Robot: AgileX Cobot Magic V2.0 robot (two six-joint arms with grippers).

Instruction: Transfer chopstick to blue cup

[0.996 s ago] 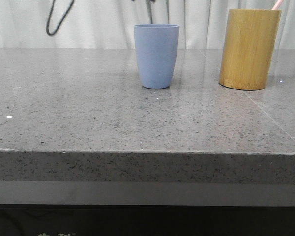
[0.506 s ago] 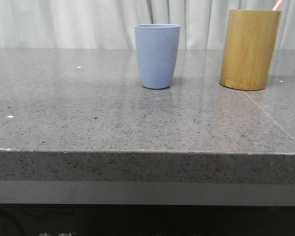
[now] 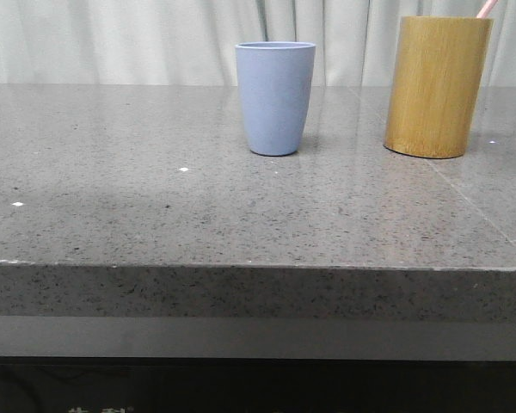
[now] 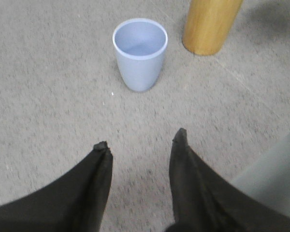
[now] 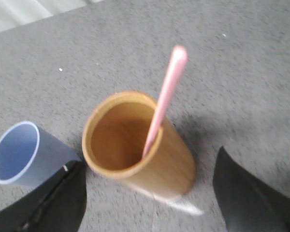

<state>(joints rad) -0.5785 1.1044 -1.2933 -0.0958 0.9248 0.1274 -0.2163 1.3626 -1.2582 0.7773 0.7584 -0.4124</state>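
Note:
The chopstick is leaning in the bamboo cylinder [image 5: 161,109], a long way from my left gripper, so next my right gripper lifts the chopstick clear and takes it to the blue cup [image 3: 275,46].
The blue cup [image 3: 274,97] stands upright near the middle back of the grey table, empty inside as seen in the left wrist view [image 4: 139,53] and also showing in the right wrist view [image 5: 20,153]. A pale pink chopstick [image 5: 163,101] leans inside the bamboo cylinder [image 5: 135,145]; in the front view only the chopstick's tip [image 3: 487,8] pokes above the cylinder [image 3: 436,86]. My left gripper [image 4: 141,140] is open above bare table, short of the cup. My right gripper [image 5: 147,164] is open, hovering over the cylinder. Neither gripper shows in the front view.
The grey speckled table [image 3: 155,206] has its front edge near the camera. A pale curtain [image 3: 112,39] hangs behind. A grey edge of something [image 4: 275,179] shows beside the left gripper.
A dark cable and arm parts at the top of the front view a second ago have gone out of frame. The cups have not moved.

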